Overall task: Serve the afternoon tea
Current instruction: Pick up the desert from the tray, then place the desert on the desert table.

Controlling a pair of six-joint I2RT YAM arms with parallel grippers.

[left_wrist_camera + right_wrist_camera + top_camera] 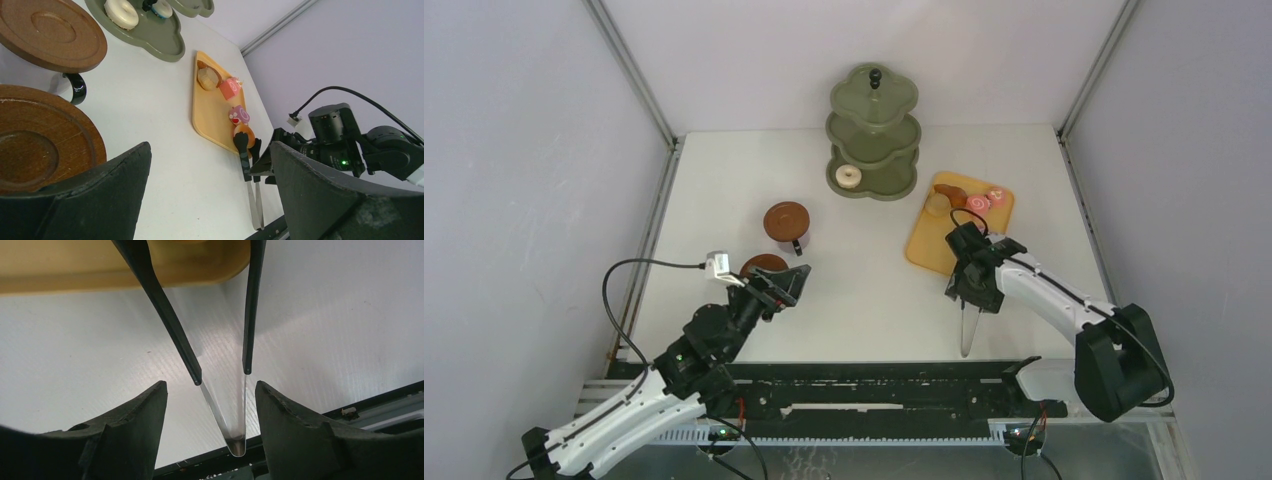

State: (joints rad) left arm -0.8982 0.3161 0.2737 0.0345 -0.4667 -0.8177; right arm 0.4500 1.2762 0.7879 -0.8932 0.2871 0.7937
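Observation:
My right gripper should continue going toward the tongs and close until they pinch the orange donut [245, 131], because the tongs' ends stand on either side of it, with both arms [193, 365] inside the fingers.
The olive-green three-tier stand [874, 130] stands at the back with one white donut [849, 176] and one blue-and-white donut on its lowest tier. An orange donut, pink cakes [239, 115] and a brown bun [207, 77] lie on the orange tray [934, 250]. A brown saucer [786, 220] rests on top of a cup, and a second saucer [764, 265] sits just in front of it. My left gripper [792, 280] is open and empty beside that second saucer. My right gripper [210, 395] is open astride the black tongs [170, 315], not touching their arms.
The tongs [965, 335] lie on the table with their black tips at the tray's near edge by an orange donut [245, 132]. Their metal hinge points at the black rail [874, 390] along the near edge. Grey walls close in both sides.

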